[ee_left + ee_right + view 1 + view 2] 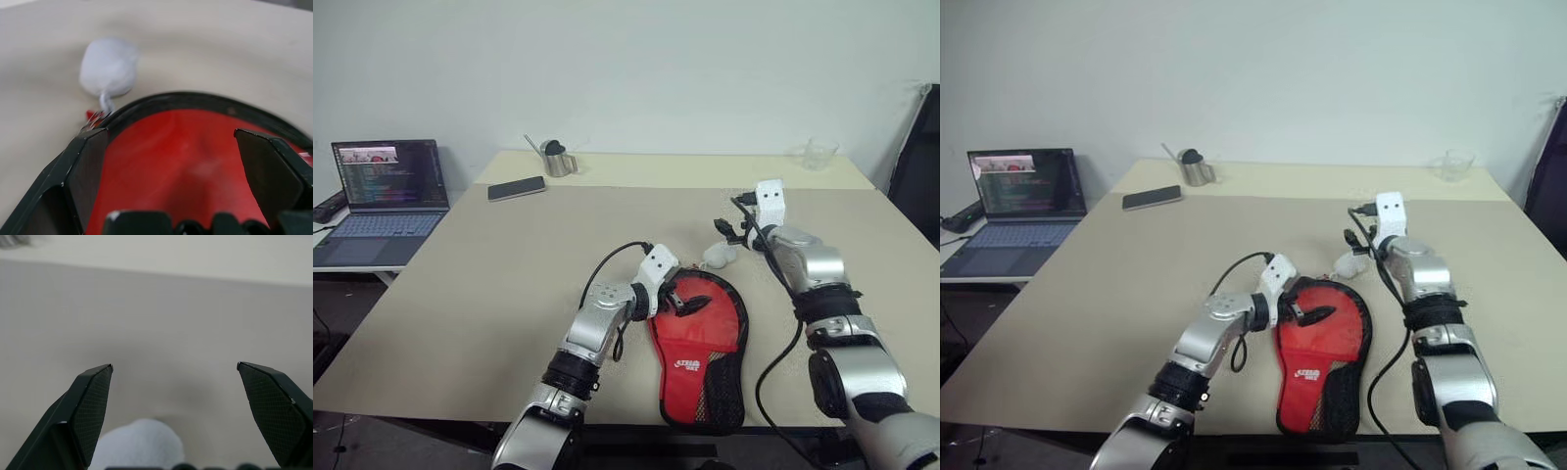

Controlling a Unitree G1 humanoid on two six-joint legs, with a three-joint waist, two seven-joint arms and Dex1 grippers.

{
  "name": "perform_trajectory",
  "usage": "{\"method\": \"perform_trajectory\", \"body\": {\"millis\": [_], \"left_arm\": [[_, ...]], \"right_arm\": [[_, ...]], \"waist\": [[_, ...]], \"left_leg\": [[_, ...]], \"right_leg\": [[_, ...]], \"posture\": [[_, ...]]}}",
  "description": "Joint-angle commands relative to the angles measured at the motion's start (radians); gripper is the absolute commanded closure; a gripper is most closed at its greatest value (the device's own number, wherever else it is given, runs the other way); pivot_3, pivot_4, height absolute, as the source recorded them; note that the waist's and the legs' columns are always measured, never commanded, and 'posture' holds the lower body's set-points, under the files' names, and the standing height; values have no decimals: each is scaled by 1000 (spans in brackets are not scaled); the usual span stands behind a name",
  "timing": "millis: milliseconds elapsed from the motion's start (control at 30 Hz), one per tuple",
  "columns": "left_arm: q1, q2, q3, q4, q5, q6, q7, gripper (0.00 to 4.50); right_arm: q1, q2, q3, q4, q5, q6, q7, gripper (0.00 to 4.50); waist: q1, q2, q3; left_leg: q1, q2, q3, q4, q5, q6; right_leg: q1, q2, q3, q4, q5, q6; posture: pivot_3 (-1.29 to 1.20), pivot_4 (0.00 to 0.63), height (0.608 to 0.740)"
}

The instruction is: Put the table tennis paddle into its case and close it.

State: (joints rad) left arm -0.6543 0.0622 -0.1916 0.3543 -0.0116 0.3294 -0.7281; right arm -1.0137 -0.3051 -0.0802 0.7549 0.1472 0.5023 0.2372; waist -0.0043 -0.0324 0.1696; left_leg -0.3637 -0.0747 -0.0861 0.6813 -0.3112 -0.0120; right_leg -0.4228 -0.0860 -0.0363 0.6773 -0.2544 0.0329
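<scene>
The zipper's white ball point(719, 256) sits at the case's round end, so next my right gripper pulls it down the mesh side point(738, 351) while my left gripper steadies the case.
The case point(697, 357) lies flat on the table's near middle, red face up with a small white logo and black mesh, its round end pointing away from me. The paddle is hidden; I cannot tell whether it is inside. My left gripper point(680, 302) hovers open just over the case's round end, and its wrist view looks down on the red face point(176, 156) inside the black rim. A white fluffy ball point(719, 257) on a short cord lies just beyond that rim. My right gripper point(732, 220) hangs open above the ball point(142, 445), holding nothing.
The beige table point(509, 284) carries a phone point(517, 188), a metal cup point(556, 159) and a clear glass point(819, 153) along its far side. An open laptop point(386, 196) sits on a lower surface to the left. A dark chair point(920, 166) stands at the right.
</scene>
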Motion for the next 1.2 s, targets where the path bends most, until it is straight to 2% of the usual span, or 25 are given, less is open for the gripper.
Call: {"method": "perform_trajectory", "body": {"millis": [33,167,333,500,900,1000,1200], "left_arm": [[30,-57,-24,21,13,-49,84,17],[30,-76,-9,31,-10,-40,99,17],[37,-82,-17,36,-54,63,47,17],[19,-84,-19,83,-58,148,68,17],[10,-82,-27,94,-53,136,75,17],[7,-82,-27,99,-53,130,73,0],[-1,-84,-29,113,-52,124,70,0]], "right_arm": [[-58,26,26,97,-51,-78,-29,0],[-96,54,9,188,-57,-107,-47,0],[-119,75,26,272,-90,-91,-87,0],[-119,83,27,276,-101,-72,-81,0],[-77,85,-22,220,-52,39,-62,0],[-56,88,-31,199,-49,52,-75,574],[-37,89,-33,164,-35,81,-61,2632]], "waist": [[-1,0,0],[-5,1,0],[-15,4,-3],[-18,9,-7],[-19,15,-12],[-19,15,-12],[-18,16,-13]], "left_leg": [[0,0,0,0,0,0],[0,0,1,0,0,0],[1,0,1,0,0,0],[1,0,1,0,0,1],[2,0,1,0,0,1],[2,0,1,0,0,1],[3,0,0,0,1,1]], "right_leg": [[0,0,0,0,0,0],[0,0,1,0,0,0],[1,0,1,1,0,0],[1,0,1,1,0,0],[3,0,1,1,0,0],[3,0,1,1,0,0],[3,0,1,1,0,0]], "posture": [[0,150,740],[0,150,740],[0,150,740],[0,150,740],[0,150,740],[0,150,740],[0,150,740]]}}
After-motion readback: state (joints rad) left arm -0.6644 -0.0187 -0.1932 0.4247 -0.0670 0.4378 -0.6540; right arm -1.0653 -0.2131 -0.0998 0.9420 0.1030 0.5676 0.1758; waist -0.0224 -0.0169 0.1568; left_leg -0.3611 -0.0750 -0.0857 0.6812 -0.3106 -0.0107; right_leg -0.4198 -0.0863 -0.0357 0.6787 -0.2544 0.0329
